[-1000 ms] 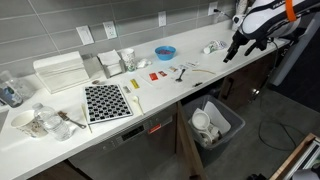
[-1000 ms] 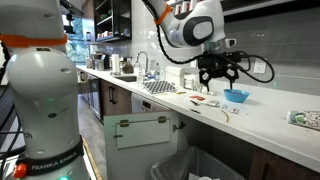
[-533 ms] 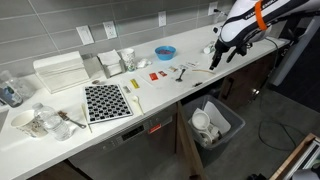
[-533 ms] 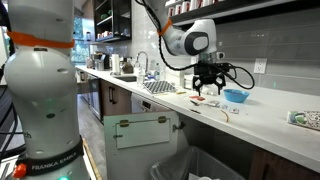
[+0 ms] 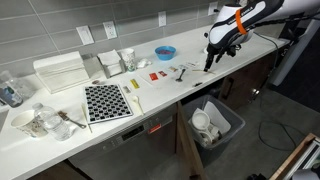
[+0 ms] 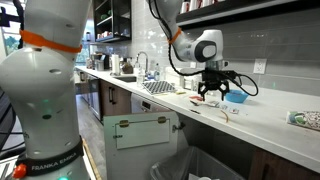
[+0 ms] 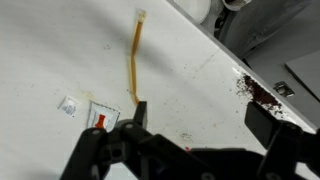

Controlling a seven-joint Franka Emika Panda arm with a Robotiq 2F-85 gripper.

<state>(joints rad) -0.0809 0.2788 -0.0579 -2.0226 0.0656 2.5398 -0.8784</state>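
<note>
My open fingers are in line across the yellow-orange stick's narrow width. My gripper goes on down toward the stick until the fingers are on both sides of it, and then closes.
My gripper hangs open and empty above the white counter, over its right part. In the wrist view the two dark fingers stand wide apart with bare counter between them. A long yellow-orange stick lies on the counter just beyond one finger, and small sauce packets lie beside it. In an exterior view the gripper hovers over small items on the counter, in front of a blue bowl.
A blue bowl, containers, a black-and-white checkered mat, a stack of white paper towels and glassware sit on the counter. A bin with white cups stands below the counter edge. Crumbs lie near the edge.
The arm has swung in from the counter's far right end towards the middle and lowered, so the gripper now hangs over the small items. The fingers stayed open.
</note>
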